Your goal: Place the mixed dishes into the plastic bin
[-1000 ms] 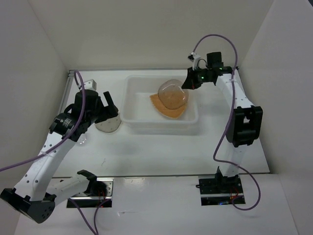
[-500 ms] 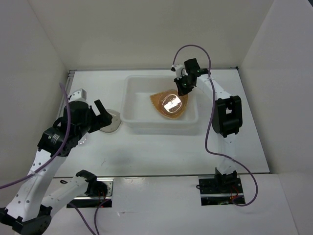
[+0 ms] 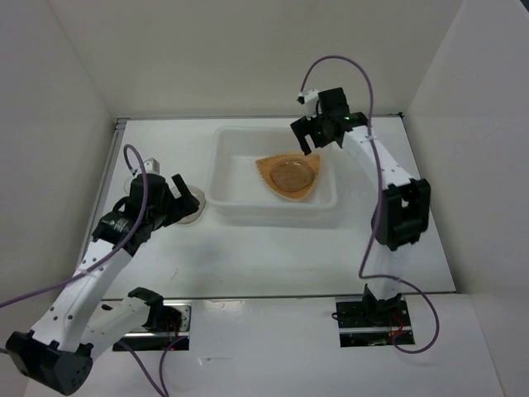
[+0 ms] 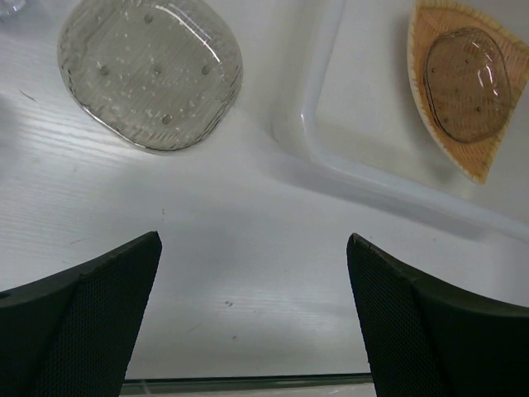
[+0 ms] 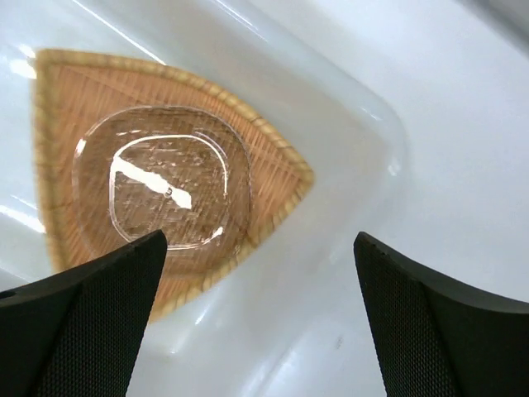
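The translucent saucer (image 3: 292, 174) lies flat and has a matching round outline, so the greyish saucer (image 3: 196, 212) will sit snugly on top of it when I lower it into the plastic bin.
The plastic bin (image 3: 215, 175) stands mid-table. Inside it lies the orange ribbed plate (image 3: 266, 168) with a translucent saucer (image 3: 290, 176) flat on top. My right gripper (image 3: 307, 142) hovers open over the bin's far right corner, holding nothing. The right wrist view shows the plate (image 5: 58, 99), the saucer (image 5: 165, 178) and the bin wall (image 5: 355, 207) below my right gripper (image 5: 256, 318). A second greyish saucer (image 4: 149, 73) rests on the table left of the bin (image 4: 326, 161). My left gripper (image 4: 252, 318) stands open, just short of it.
A bit of something clear (image 4: 11, 7) shows at the top left corner of the left wrist view. White walls enclose the table on three sides. Both arm bases sit at the near edge.
My right gripper has opened and let go of the saucer, which now lies flat on the orange plate; the gripper has drawn back upward. My left arm has shifted beside the table saucer.
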Action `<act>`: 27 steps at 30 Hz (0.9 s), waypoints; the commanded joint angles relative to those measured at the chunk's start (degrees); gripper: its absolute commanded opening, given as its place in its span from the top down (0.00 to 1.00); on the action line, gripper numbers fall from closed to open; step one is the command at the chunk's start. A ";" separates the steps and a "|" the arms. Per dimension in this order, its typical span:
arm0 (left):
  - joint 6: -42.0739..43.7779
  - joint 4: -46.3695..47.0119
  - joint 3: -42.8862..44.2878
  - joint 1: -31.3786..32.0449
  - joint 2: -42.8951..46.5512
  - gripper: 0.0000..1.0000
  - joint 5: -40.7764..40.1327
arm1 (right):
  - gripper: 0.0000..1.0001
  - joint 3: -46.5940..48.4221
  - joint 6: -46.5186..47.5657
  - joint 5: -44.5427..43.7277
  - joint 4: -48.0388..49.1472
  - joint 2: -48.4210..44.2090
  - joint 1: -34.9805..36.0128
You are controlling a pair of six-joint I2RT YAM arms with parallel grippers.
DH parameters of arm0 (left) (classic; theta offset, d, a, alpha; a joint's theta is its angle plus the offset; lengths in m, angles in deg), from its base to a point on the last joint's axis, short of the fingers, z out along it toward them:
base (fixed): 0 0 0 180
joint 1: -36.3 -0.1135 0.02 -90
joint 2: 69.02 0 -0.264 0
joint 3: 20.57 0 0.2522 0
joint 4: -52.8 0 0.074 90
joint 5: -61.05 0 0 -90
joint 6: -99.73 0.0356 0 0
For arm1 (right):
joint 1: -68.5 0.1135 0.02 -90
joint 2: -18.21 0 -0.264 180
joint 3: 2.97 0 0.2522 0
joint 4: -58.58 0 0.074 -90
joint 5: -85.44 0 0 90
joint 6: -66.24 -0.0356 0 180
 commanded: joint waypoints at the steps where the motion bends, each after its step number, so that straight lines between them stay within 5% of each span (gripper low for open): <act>1: -5.96 8.34 -1.53 -3.48 -6.10 0.01 4.04 | 0.02 -7.56 -0.25 -2.00 4.44 -19.15 0.01; 8: -15.81 18.61 -7.14 -11.74 -16.15 0.01 9.75 | 0.02 -29.37 -2.36 -2.69 5.95 -39.47 -7.61; 13: -21.00 19.78 -7.60 -15.87 -25.80 0.01 13.98 | 0.02 -47.82 -2.36 -11.30 8.13 -51.62 -8.95; 27: -29.36 21.09 -11.99 -17.64 -28.81 0.01 11.44 | 0.02 -58.66 -2.36 -17.73 11.82 -63.59 -11.15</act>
